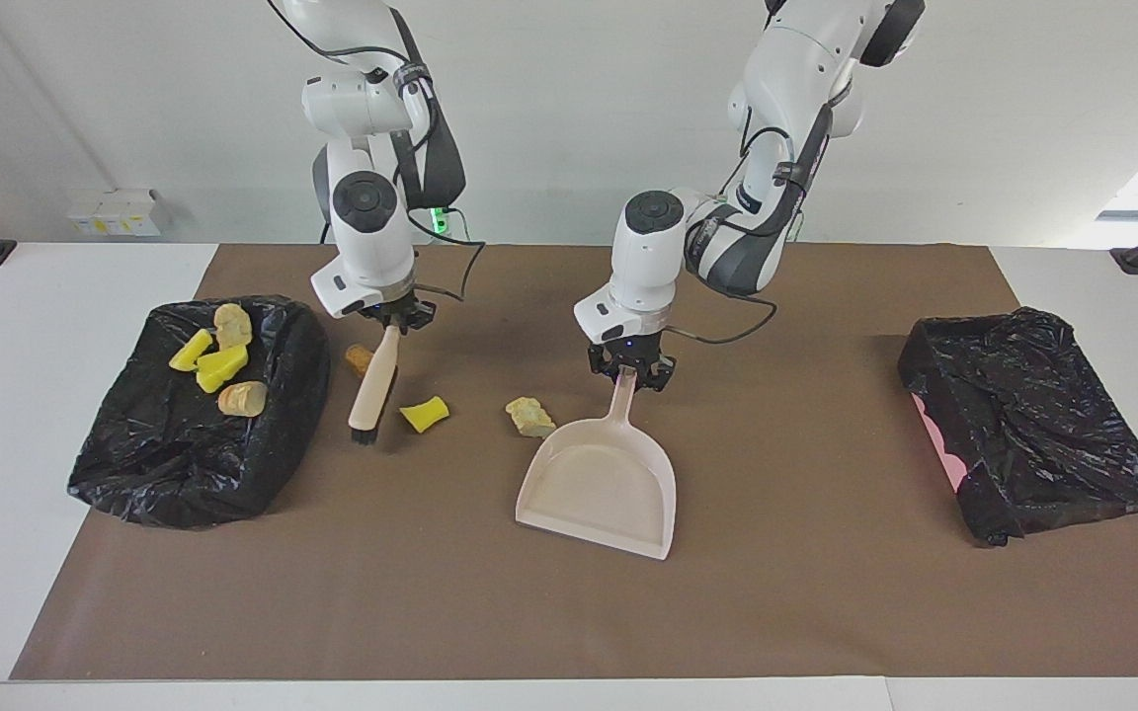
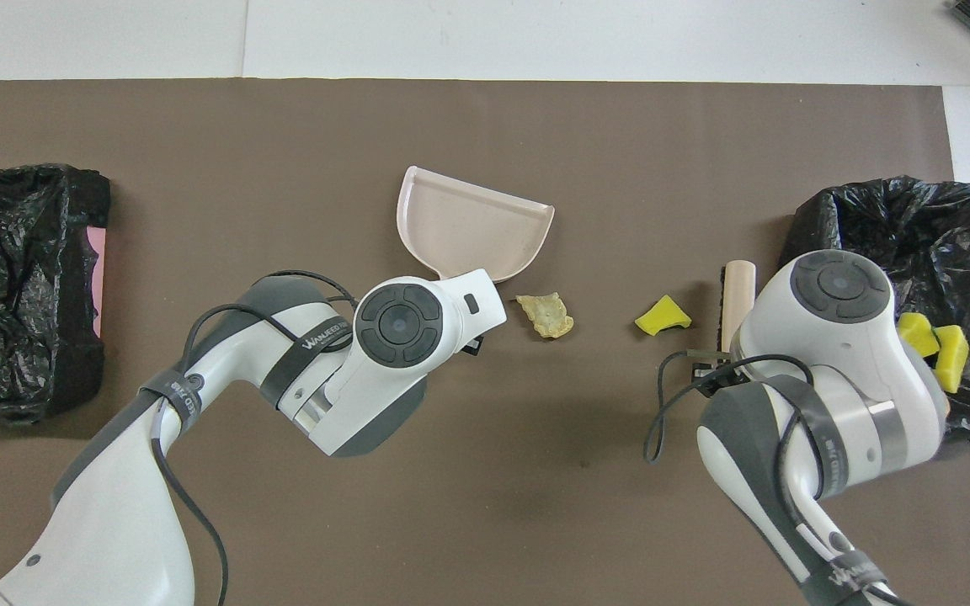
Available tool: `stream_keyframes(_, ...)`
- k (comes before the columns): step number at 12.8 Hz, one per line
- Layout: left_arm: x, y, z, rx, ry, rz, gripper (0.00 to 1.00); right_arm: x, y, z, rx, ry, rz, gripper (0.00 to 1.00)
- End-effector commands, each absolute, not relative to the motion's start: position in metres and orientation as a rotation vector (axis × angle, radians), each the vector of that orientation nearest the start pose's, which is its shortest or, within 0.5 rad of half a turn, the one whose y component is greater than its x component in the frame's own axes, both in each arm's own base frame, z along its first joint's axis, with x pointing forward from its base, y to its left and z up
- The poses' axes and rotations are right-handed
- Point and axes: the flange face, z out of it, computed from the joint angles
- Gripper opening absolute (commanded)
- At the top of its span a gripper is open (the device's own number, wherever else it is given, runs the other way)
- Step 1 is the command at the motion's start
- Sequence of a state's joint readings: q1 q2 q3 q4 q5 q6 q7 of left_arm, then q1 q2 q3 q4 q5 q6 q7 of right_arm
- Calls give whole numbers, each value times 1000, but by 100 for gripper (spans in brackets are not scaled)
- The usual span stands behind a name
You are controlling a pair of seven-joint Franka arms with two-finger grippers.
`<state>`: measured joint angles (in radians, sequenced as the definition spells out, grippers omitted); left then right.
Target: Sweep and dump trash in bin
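The dustpan's open edge (image 1: pixel 592 539) faces away from the yellow sponge piece and brush, so my left gripper should regrip the dustpan's handle (image 1: pixel 621 399) and turn that edge toward them.
My right gripper (image 1: pixel 393 321) is shut on the handle of the beige brush (image 1: pixel 373 380), whose bristles are held above the brown mat. My left gripper (image 1: pixel 630 373) is shut on the handle of the beige dustpan (image 1: pixel 601 484), which lies flat and empty. A yellow sponge piece (image 1: pixel 425 413) lies beside the brush head. A pale beige chunk (image 1: pixel 530 417) lies by the dustpan's edge. An orange-brown nugget (image 1: pixel 359 357) is partly hidden by the brush handle. Several yellow and beige pieces (image 1: pixel 221 365) lie in the black-lined bin (image 1: pixel 134 464). In the overhead view the dustpan (image 2: pixel 472 227), chunk (image 2: pixel 546 314) and sponge piece (image 2: pixel 662 316) show.
A second black-lined bin (image 1: pixel 1033 425) with a pink side sits at the left arm's end of the table and also shows in the overhead view (image 2: pixel 13 286). The brown mat (image 1: pixel 431 592) covers most of the table. White table shows at both ends.
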<state>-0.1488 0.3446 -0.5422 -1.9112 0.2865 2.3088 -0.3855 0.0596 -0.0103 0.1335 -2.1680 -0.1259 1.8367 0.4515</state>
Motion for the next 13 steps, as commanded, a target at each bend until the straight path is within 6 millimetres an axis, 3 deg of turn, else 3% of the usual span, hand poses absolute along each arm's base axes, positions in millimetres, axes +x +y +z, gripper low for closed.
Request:
stream_keyframes(1, 507, -374, 356, -3031, 844, -243, 0, 474, 71, 387, -3389, 405, 557, 0)
stream_keyframes(3, 507, -373, 358, -3018, 866, -233, 2, 445, 66, 397, -3407, 491, 593, 0)
stream_keyframes(4, 504, -374, 355, -3013, 871, -218, 14, 425, 64, 392, -3414, 536, 575, 0)
stream_keyframes(5, 503, -376, 355, -3015, 880, -226, 49, 414, 62, 385, -3408, 557, 557, 0)
stream_keyframes(6, 503, -376, 355, -3017, 883, -232, 71, 401, 58, 377, -3404, 559, 527, 0)
stream_keyframes(7, 503, -377, 355, -3018, 886, -232, 76, 388, 57, 372, -3395, 570, 521, 0)
stream_keyframes(9, 502, -378, 355, -3015, 895, -237, 78, 372, 58, 356, -3341, 613, 570, 0)
stream_keyframes(11, 503, -377, 354, -3018, 892, -236, 78, 372, 59, 338, -3332, 590, 527, 0)
stream_keyframes(13, 503, -378, 355, -3008, 923, -241, 75, 379, 66, 336, -3331, 556, 474, 0)
